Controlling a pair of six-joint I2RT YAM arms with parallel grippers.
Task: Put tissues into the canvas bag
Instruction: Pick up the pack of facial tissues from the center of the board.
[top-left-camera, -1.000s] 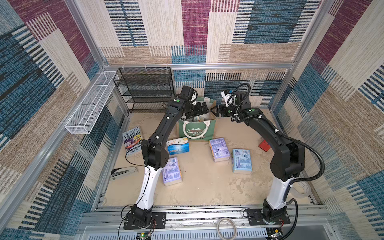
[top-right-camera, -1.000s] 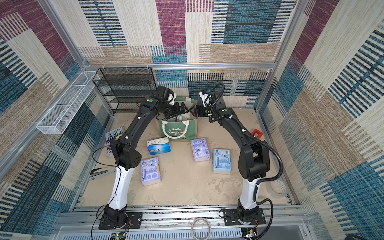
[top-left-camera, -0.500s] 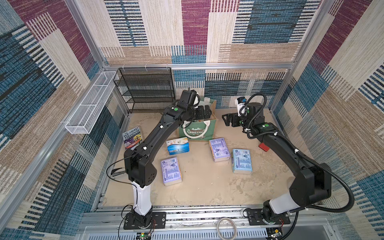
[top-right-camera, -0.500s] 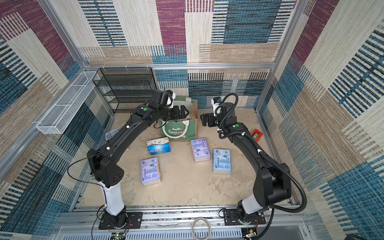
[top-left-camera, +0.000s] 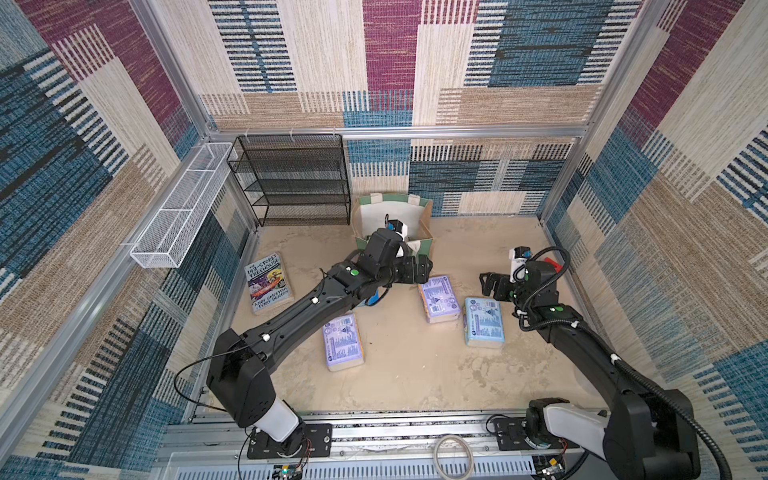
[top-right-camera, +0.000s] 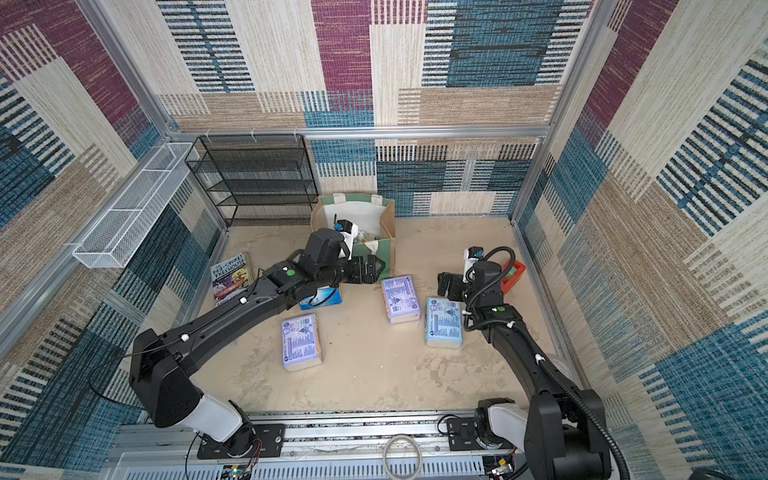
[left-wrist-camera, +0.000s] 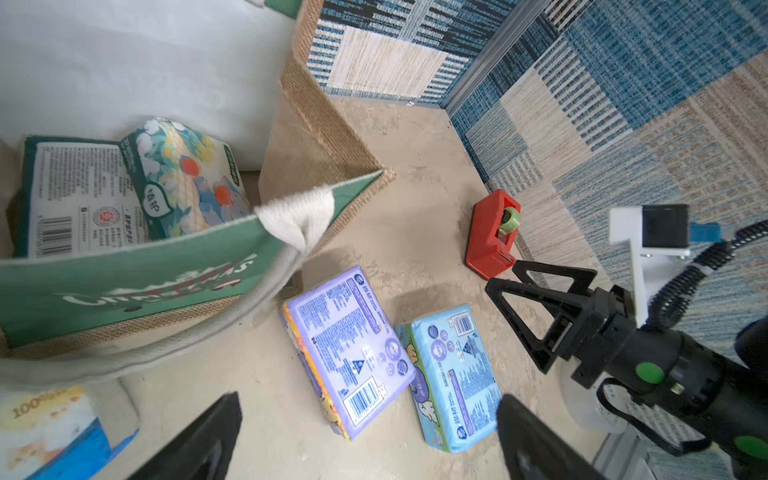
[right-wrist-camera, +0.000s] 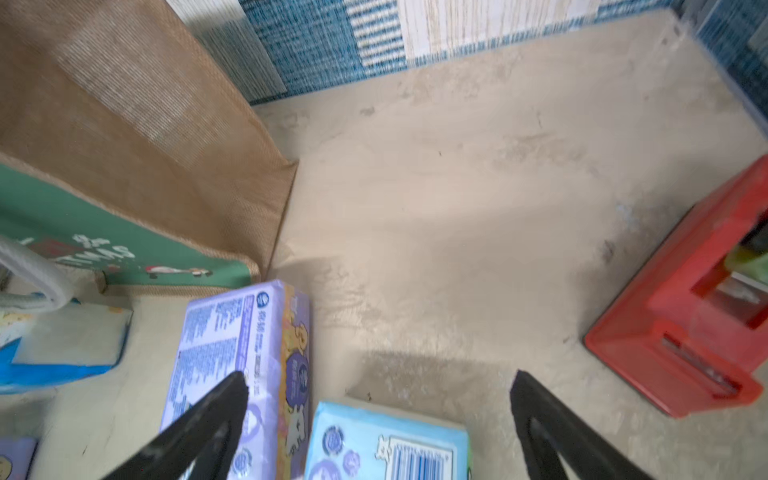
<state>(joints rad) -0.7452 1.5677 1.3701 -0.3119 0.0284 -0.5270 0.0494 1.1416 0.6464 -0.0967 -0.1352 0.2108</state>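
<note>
My left gripper should brace that side (top-left-camera: 467, 333) of the light blue pack while my right gripper takes its opposite edge, since that side touches the lavender pack's corner (top-left-camera: 458, 311).
The canvas bag (top-left-camera: 426, 226) (top-right-camera: 388, 232) stands open at the back. Inside it lie a green-white tissue pack (left-wrist-camera: 83, 195) and a cartoon-print one (left-wrist-camera: 187, 174). On the floor lie two lavender packs (top-left-camera: 438, 299) (top-left-camera: 343, 343), a light blue pack (top-left-camera: 484, 320) and a blue-white pack (top-right-camera: 322, 297) half under my left arm. My left gripper (top-left-camera: 426, 268) (left-wrist-camera: 370, 409) hangs open and empty at the bag's front right corner, above the nearer lavender pack. My right gripper (top-left-camera: 486, 284) (right-wrist-camera: 379, 378) is open and empty over the far end of the light blue pack.
A black mesh rack (top-left-camera: 297, 183) stands left of the bag, and a white wire basket (top-left-camera: 183, 208) hangs on the left wall. The Treehouse book (top-left-camera: 268, 282) lies at the left. A red tape dispenser (top-left-camera: 552, 264) (right-wrist-camera: 698, 332) sits by the right wall.
Both arms have drawn back from the bag's mouth towards the front. The left gripper has moved to the bag's front corner. The right one has swung right, over the light blue pack.
</note>
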